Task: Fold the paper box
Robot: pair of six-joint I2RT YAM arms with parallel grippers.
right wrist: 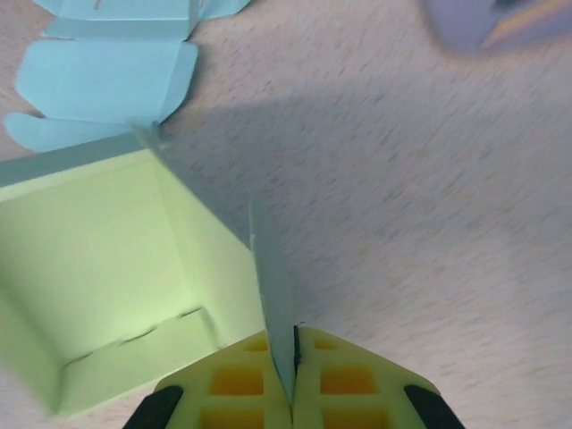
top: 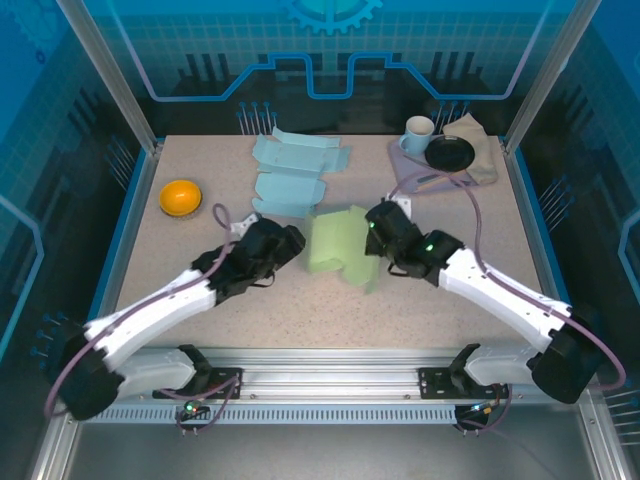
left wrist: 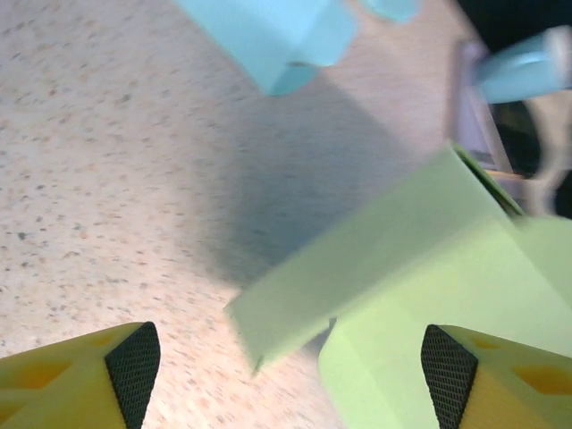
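Next, my right gripper puts the green paper box down hollow up before it takes the box's lid, because the box is tipped with its hollow toward my right gripper.
The green paper box is held half folded in the air above the middle of the table, its hollow inside facing my right wrist camera. My right gripper is at the box's right side, and in the right wrist view the right gripper is shut on a thin upright wall of the box. At the box's left side my left gripper is open. In the left wrist view a flap of the box juts out between the spread fingers of the left gripper, touched by neither pad.
Flat light blue box blanks lie just behind the green box. An orange bowl sits at the left. A light blue mug, a black dish and a beige cloth fill the back right corner.
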